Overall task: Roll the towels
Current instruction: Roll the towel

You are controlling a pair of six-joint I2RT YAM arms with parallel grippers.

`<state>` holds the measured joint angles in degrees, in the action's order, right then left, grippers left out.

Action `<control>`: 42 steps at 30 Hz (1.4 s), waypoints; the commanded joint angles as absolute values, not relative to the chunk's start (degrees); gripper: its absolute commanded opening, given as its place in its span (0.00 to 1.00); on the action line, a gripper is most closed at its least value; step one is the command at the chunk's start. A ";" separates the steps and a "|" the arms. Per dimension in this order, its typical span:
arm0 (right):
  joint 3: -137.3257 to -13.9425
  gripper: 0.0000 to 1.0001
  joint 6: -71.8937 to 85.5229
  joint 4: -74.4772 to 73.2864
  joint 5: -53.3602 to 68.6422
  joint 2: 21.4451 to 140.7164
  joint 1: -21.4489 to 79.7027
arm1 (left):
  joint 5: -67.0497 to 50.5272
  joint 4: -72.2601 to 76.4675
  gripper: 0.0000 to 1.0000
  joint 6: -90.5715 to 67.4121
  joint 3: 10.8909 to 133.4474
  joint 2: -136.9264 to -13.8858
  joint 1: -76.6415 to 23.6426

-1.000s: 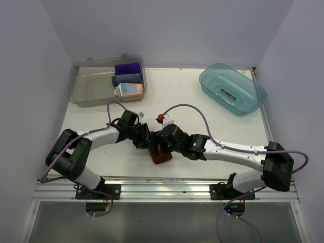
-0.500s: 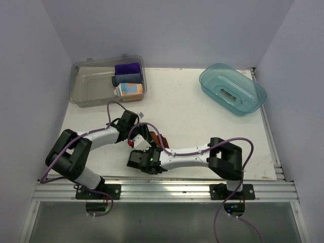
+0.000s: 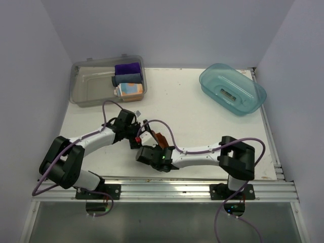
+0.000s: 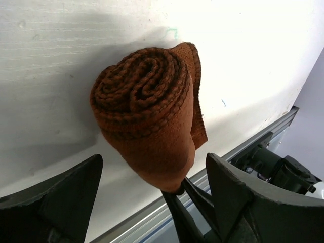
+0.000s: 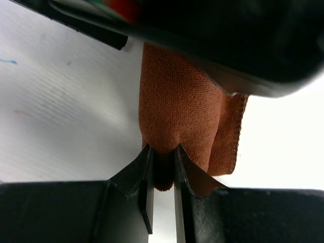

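A loose flap of the rust-brown towel point(image 4: 197, 96) is poking out next to the roll. I need to roll it in first, and then my left gripper will close around the roll point(image 4: 149, 129).
A rust-brown towel point(image 4: 147, 106), rolled into a tight spiral, stands near the table's front edge between both grippers point(image 3: 161, 139). My left gripper point(image 4: 154, 158) is open, its fingers point(image 4: 66, 197) standing wide on either side of the roll without pinching it. My right gripper point(image 5: 162, 152) is shut on the roll's lower end point(image 5: 177, 116), and its thin fingers point(image 4: 178, 202) show under the roll. The patterned towel point(image 3: 130, 89) lies rolled in the clear bin point(image 3: 86, 91) at the back left.
The clear bin also holds a purple cloth point(image 3: 126, 68) and a grey-blue cloth point(image 3: 126, 78). A teal tub point(image 3: 232, 88) sits at the back right. The metal front rail point(image 3: 167, 190) runs just in front of the grippers, and both arms crowd the front middle.
My right arm folded in toward the front left and its gripper closed on the roll's end. My left gripper opened and let go of the roll.
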<state>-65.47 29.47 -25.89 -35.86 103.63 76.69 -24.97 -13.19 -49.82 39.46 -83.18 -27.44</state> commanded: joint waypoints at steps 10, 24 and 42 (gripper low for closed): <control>-42.21 0.09 39.01 6.31 -4.59 87.37 63.83 | -25.84 -15.82 0.89 -48.08 40.61 -76.99 -24.08; -27.96 0.09 54.74 38.20 20.03 89.91 52.65 | -32.60 -5.72 0.76 -48.78 38.15 -84.11 -25.49; -42.59 0.70 43.43 -7.13 -2.49 80.52 55.00 | -30.32 -7.21 0.52 -51.06 39.55 -86.66 -26.02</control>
